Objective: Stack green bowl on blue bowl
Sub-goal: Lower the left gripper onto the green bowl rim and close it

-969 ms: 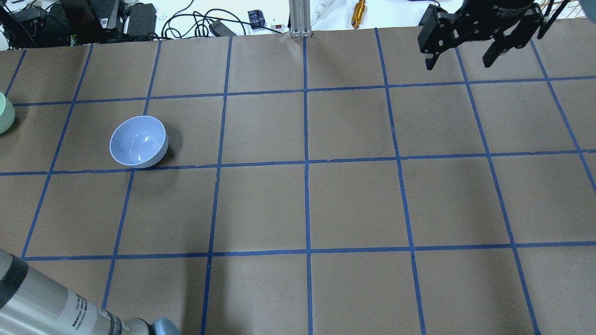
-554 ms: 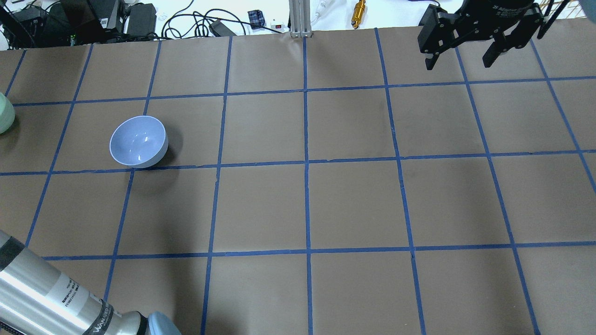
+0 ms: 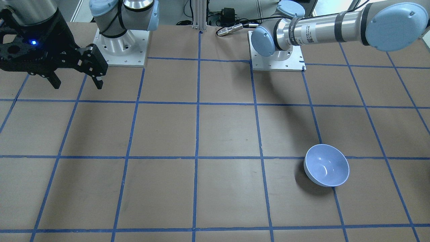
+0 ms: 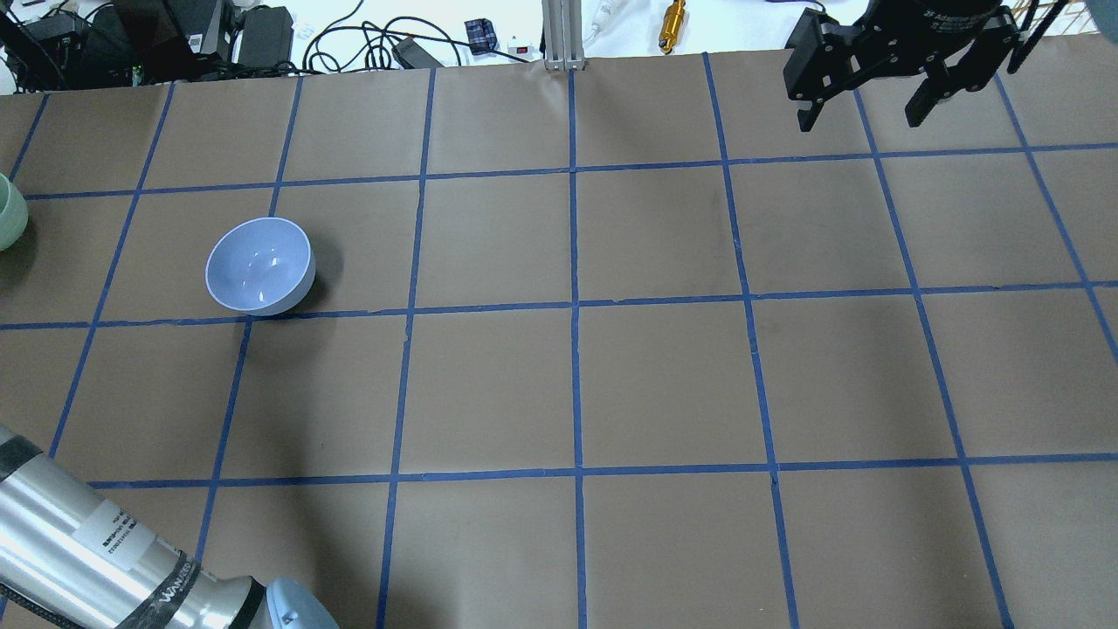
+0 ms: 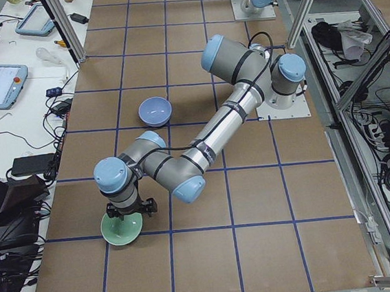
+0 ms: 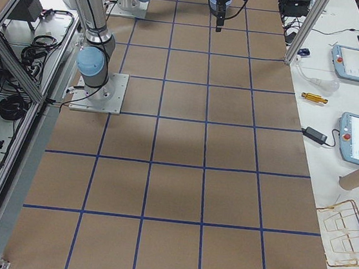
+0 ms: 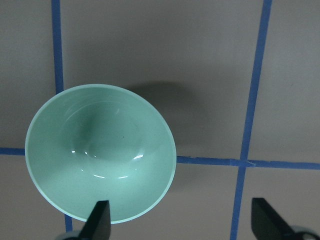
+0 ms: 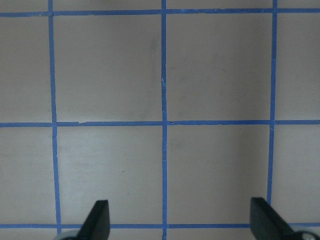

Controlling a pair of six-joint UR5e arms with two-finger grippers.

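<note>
I expect the green bowl [image 7: 100, 153] to sit deep, with the rims almost together, when I lower it in, because the blue bowl's round opening [image 3: 326, 165] is wide and empty.
The green bowl [image 7: 100, 152] stands upright on the brown paper at the table's left end; only its edge shows in the overhead view [image 4: 4, 214], and it shows whole in the exterior left view [image 5: 122, 229]. My left gripper [image 7: 182, 225] hangs open above it [image 5: 127, 209], one fingertip [image 7: 99, 220] over the bowl's near rim, the other past its side. The blue bowl [image 4: 260, 265] stands upright and empty about two squares away [image 3: 326, 164]. My right gripper [image 4: 865, 109] is open and empty, high over the far right of the table [image 3: 75, 80].
Blue tape lines grid the paper. Cables, boxes, an aluminium post [image 4: 559, 35] and a brass cylinder [image 4: 672, 24] lie beyond the far edge. The two arm bases [image 3: 122, 50] [image 3: 277, 57] sit at the robot's side. The left forearm [image 4: 96, 550] crosses the near left corner.
The left forearm has shifted left and toward the far side in the overhead view's bottom left corner. Both bowls and the right gripper stay where they were.
</note>
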